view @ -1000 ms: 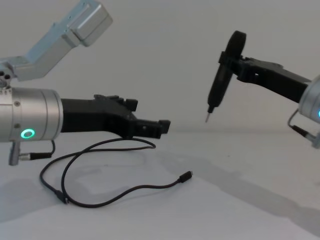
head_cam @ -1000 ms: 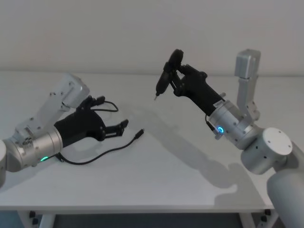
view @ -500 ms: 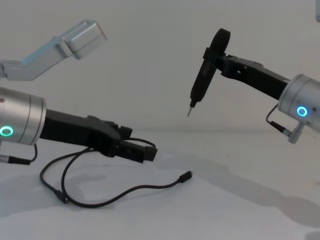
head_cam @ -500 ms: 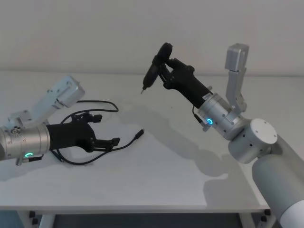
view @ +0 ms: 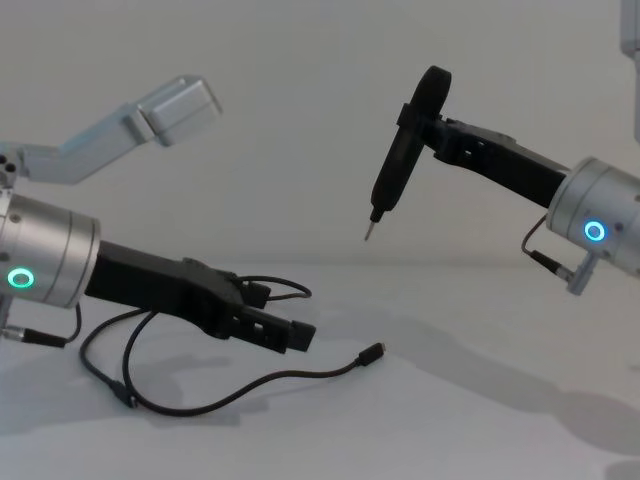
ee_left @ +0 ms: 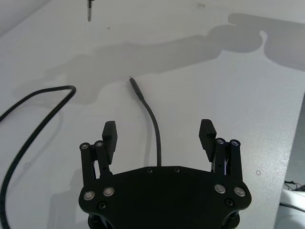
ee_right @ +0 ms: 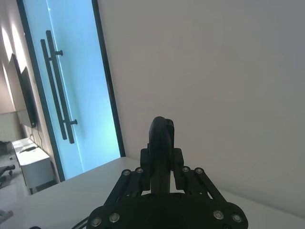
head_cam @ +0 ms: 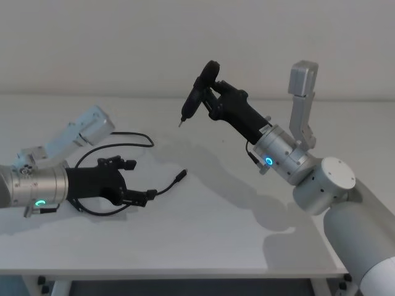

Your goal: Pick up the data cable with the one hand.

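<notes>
The cable bows point(ee_left: 153, 118) behind its plug, clear of its shadow, so the plug point(view: 371, 353) will keep sticking out ahead on that curve when I take hold of the cable.
The data cable point(head_cam: 162, 189) is a thin black cord lying in loose loops on the white table, with one small plug point(head_cam: 182, 173) pointing right. My left gripper point(head_cam: 139, 180) hovers low over it, open. In the left wrist view the cable point(ee_left: 155, 129) runs between the two spread fingers, its plug point(ee_left: 134, 83) ahead of them. From the chest, the left gripper point(view: 280, 316) is just above the cable point(view: 250, 385). My right gripper point(head_cam: 213, 92) is raised above the table's middle, shut on a black pen-shaped tool point(head_cam: 196, 98) with a metal tip; the right wrist view shows that tool point(ee_right: 161, 138) between its fingers.
The white table point(head_cam: 247, 234) stretches bare to the right of the cable and toward its front edge. The tool's tip point(view: 369, 232) hangs well above the surface. A plain wall stands behind, and a glass door point(ee_right: 71, 95) lies beyond the right gripper.
My left gripper has dropped toward the table and drawn back, now straddling the cable near its plug end. The right arm has swung the tool leftward.
</notes>
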